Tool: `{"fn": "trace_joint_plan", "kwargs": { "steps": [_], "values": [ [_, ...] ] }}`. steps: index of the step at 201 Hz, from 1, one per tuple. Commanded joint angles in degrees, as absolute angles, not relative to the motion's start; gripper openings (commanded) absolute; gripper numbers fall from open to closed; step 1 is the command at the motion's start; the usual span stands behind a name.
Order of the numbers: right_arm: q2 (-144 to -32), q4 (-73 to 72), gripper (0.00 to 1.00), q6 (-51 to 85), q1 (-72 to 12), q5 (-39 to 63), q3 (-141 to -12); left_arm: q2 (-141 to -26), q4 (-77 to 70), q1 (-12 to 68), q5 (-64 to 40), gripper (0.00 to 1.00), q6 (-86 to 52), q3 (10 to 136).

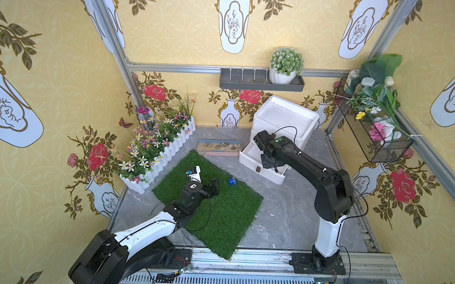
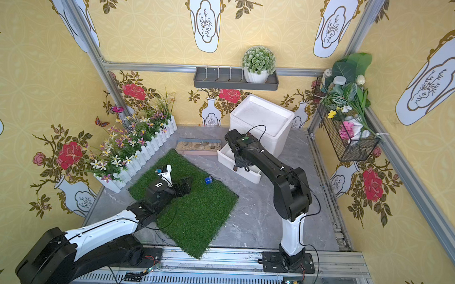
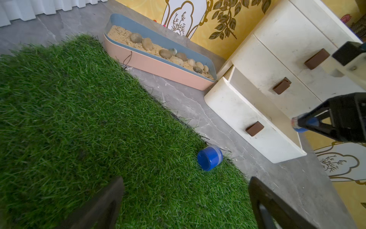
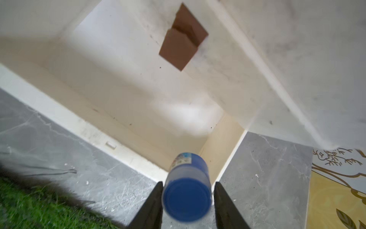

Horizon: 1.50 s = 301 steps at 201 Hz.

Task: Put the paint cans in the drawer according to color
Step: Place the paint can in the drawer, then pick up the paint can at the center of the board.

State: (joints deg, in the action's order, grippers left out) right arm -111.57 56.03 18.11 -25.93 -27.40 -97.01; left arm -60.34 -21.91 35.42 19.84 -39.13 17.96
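The robot's right gripper is in the way of the open drawer [image 1: 254, 152], so it should let go of its can and move back before the left gripper brings the other blue can [image 1: 231, 181] off the grass.
The white drawer chest [image 1: 285, 118] stands at the back right with its bottom drawer [image 3: 237, 111] pulled out. My right gripper [image 4: 188, 183] hangs over that drawer's near corner. A blue paint can [image 4: 187, 194] sits blurred between its fingers, with a slim gap on one side, so the jaws stand parted from it. The same can [image 3: 301, 126] shows at that gripper's tip in the left wrist view. A second blue paint can [image 1: 231, 181] lies on its side at the grass mat's edge. My left gripper [image 3: 185, 179] is wide open, low over the grass just short of it.
The green grass mat [image 1: 218, 208] covers the middle of the grey floor. A pink tray of sand and pebbles [image 1: 218, 147] lies beside the open drawer. A white fence planter with flowers [image 1: 165, 150] lines the left side. A wire basket [image 1: 374, 133] hangs on the right wall.
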Motion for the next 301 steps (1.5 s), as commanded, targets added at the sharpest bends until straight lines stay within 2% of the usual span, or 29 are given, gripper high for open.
{"fn": "trace_joint_plan", "kwargs": {
  "steps": [1,12,29,55,64,81,90,119,143,172,245,260,286,301],
  "values": [
    [-111.9,57.9,0.59,17.9,-25.8,-29.5,-98.3,-61.1,-25.5,35.3,15.7,1.00,-40.7,18.1],
    [-110.5,57.2,0.63,17.9,-25.9,-28.8,-97.3,-62.0,-27.2,35.3,13.5,1.00,-41.8,17.9],
    [-106.0,55.4,0.63,18.4,-26.3,-27.2,-94.2,-64.0,-29.2,35.3,9.1,0.96,-43.5,18.4],
    [-92.5,46.4,0.64,20.4,-27.5,-19.5,-82.2,-68.4,-26.6,35.3,2.7,0.91,-44.7,22.3],
    [-86.9,42.1,0.64,21.8,-27.6,-16.0,-76.4,-70.3,-22.8,35.3,1.3,0.90,-44.4,24.9],
    [-77.2,33.8,0.64,26.0,-27.6,-11.2,-64.9,-74.8,-13.3,35.4,0.6,0.80,-43.2,31.1],
    [-72.9,29.8,0.64,28.3,-27.5,-10.7,-59.1,-77.7,-8.0,35.5,0.8,0.75,-42.5,34.7],
    [-64.0,22.4,0.64,33.9,-26.7,-9.8,-46.2,-88.1,11.2,37.7,6.5,0.69,-37.7,48.4],
    [-60.7,21.5,0.64,35.5,-24.9,-9.7,-42.2,-95.4,23.0,40.4,13.6,0.69,-35.1,58.5],
    [-58.6,20.8,0.64,36.4,-22.6,-8.3,-40.0,-101.0,28.6,43.3,19.7,0.70,-37.9,65.5],
    [-57.5,20.1,0.63,36.5,-21.9,-6.5,-38.7,-111.4,32.1,44.4,22.1,0.70,-44.4,75.7],
    [-57.1,20.1,0.63,36.4,-21.6,-6.3,-38.3,-112.4,31.9,44.3,22.6,0.63,-44.7,76.1],
    [-56.6,20.1,0.63,36.2,-21.3,-5.8,-38.0,-114.6,32.2,44.2,22.3,0.59,-45.1,77.3],
    [-56.5,20.2,0.63,36.0,-21.2,-5.5,-38.0,-114.8,32.0,44.1,22.3,0.47,-45.1,77.6]
  ]
}}
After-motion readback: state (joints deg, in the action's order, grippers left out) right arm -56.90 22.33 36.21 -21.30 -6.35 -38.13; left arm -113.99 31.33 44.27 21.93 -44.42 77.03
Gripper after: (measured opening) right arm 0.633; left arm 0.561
